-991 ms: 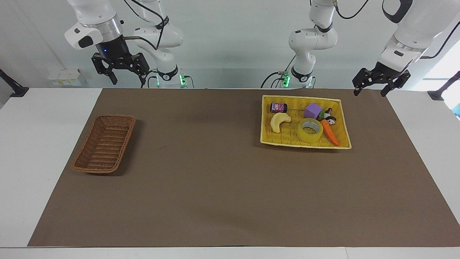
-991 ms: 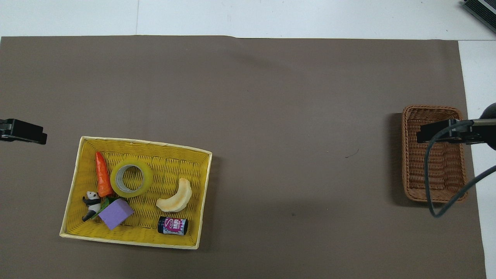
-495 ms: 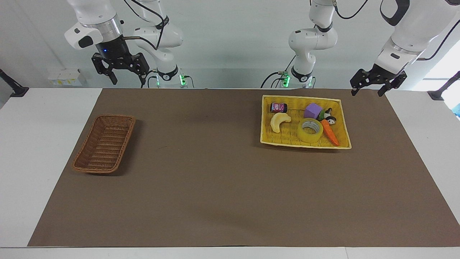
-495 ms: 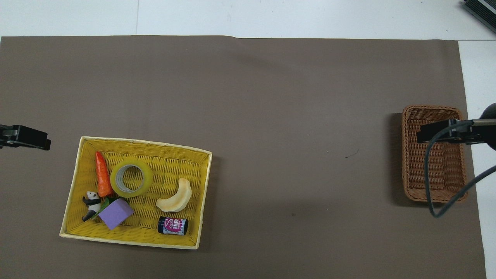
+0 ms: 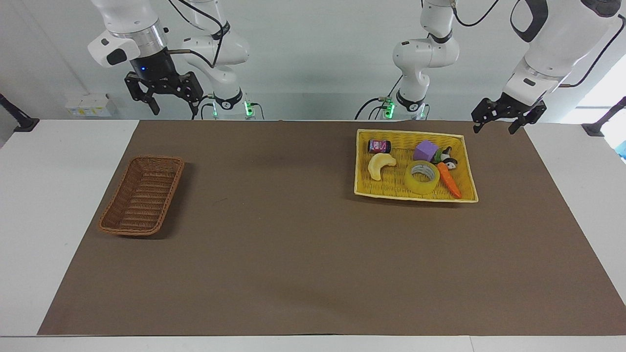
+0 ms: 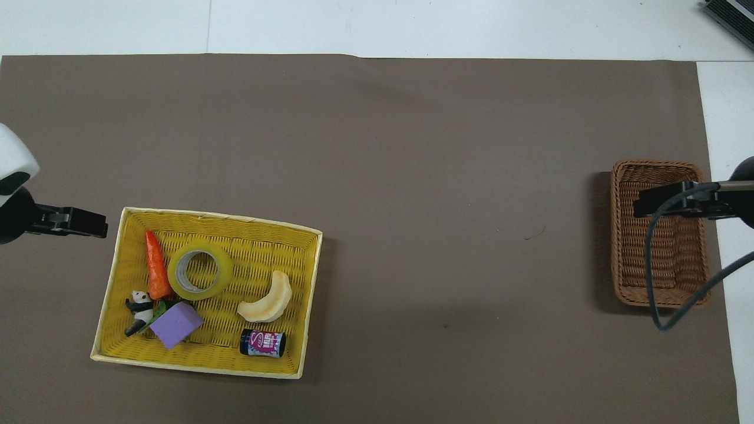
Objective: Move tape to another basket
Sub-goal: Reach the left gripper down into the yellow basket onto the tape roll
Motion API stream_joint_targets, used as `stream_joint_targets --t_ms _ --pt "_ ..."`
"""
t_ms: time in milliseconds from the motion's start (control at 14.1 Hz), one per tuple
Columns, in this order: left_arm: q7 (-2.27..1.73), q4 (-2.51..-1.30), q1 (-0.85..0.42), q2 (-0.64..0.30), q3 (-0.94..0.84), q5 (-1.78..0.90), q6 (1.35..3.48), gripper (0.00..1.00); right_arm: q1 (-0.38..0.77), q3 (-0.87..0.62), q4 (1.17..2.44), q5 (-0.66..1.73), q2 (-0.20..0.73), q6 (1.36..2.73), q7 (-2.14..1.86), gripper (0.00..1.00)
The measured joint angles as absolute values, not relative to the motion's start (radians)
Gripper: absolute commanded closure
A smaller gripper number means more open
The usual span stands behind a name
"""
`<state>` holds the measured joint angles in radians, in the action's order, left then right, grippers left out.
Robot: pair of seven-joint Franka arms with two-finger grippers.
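Observation:
The tape's grey core (image 6: 201,271) faces up and is clear, so the left gripper carries on going in until its open fingers are on both sides of the tape's side (image 6: 174,275) next to the carrot.
The tape (image 5: 422,177) (image 6: 199,271), a yellow translucent roll with a grey core, lies flat in the bright yellow basket (image 5: 411,133) (image 6: 221,217), on the side farther from the robots. The brown wicker basket (image 5: 142,195) (image 6: 665,259) stands empty toward the right arm's end of the table. My left gripper (image 5: 494,128) (image 6: 88,222) hangs open and empty in the air beside the yellow basket's corner, apart from the tape. My right gripper (image 5: 175,111) (image 6: 648,203) waits open, high up; from above it overlaps the brown basket.
In the yellow basket with the tape lie an orange carrot (image 5: 449,180), a pale banana toy (image 5: 380,165), a purple block (image 5: 425,150), a small dark jar (image 5: 379,145) and a panda figure (image 5: 447,159). A brown mat (image 5: 313,244) covers the table between the baskets.
My left gripper has moved sideways toward the yellow basket and its arm now shows in the overhead view. The right arm, the tape and both baskets have not moved.

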<state>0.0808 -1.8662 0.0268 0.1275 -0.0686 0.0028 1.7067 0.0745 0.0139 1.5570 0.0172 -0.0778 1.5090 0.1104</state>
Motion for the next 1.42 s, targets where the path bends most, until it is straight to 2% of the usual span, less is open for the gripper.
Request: stream_joint_targets --t_ms 1132,1415 --pt "0.065 -2.291 -0.033 0.124 -0.07 -0.061 2.096 0.01 0.075 0.014 1.557 0.017 -0.078 1.509 0.11 0.0" --pt "0.057 -2.352 -0.048 0.079 -0.07 -0.063 2.168 0.31 0.075 0.014 1.557 0.017 -0.078 1.509 0.11 0.0"
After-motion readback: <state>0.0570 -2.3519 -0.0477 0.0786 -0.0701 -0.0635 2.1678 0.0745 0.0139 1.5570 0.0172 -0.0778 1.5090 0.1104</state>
